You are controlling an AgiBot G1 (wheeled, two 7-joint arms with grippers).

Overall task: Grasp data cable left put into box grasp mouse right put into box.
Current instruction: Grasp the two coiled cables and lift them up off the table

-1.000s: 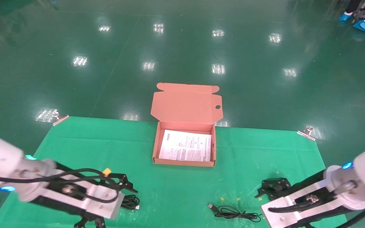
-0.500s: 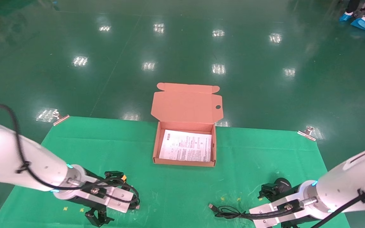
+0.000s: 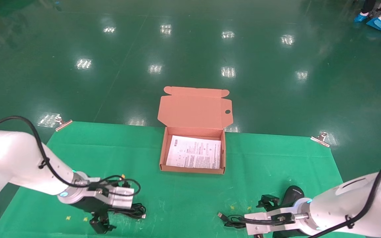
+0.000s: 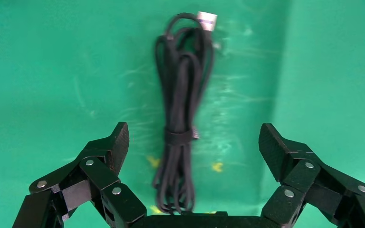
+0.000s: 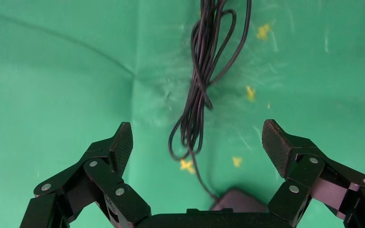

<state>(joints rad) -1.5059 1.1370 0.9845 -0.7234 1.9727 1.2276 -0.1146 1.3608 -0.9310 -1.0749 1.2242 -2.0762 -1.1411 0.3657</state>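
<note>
A loose piece of the cord (image 5: 200, 176) goes from the coiled cord to the mouse. The black mouse (image 3: 293, 194) will hang and swing when I lift the coiled cord.
The data cable (image 4: 183, 118) is a tied black bundle with a silvery plug (image 4: 206, 20), lying on the green cloth at the front left (image 3: 134, 210). My left gripper (image 4: 194, 140) points down over it, open, one jaw on each side of the bundle; it also shows in the head view (image 3: 102, 224). The black mouse (image 3: 293, 193) lies at the front right, its cord (image 3: 240, 220) trailing left to a USB plug (image 3: 220, 215). My right gripper (image 5: 197, 137) is open above the cord (image 5: 199, 95), the mouse's edge (image 5: 237, 199) by its palm. The orange-brown box (image 3: 164, 148) stands open at the centre.
A printed sheet (image 3: 193, 152) lies in the box; its lid (image 3: 195, 107) leans back past the table's far edge. Metal clips (image 3: 63, 124) (image 3: 319, 138) hold the cloth's far corners. Green floor lies beyond; a person's blue shoe covers (image 3: 380, 24) show far right.
Both arms have swung inward and turned their grippers downward. The left gripper has come over the cable bundle; the right has moved left, over the mouse's cord.
</note>
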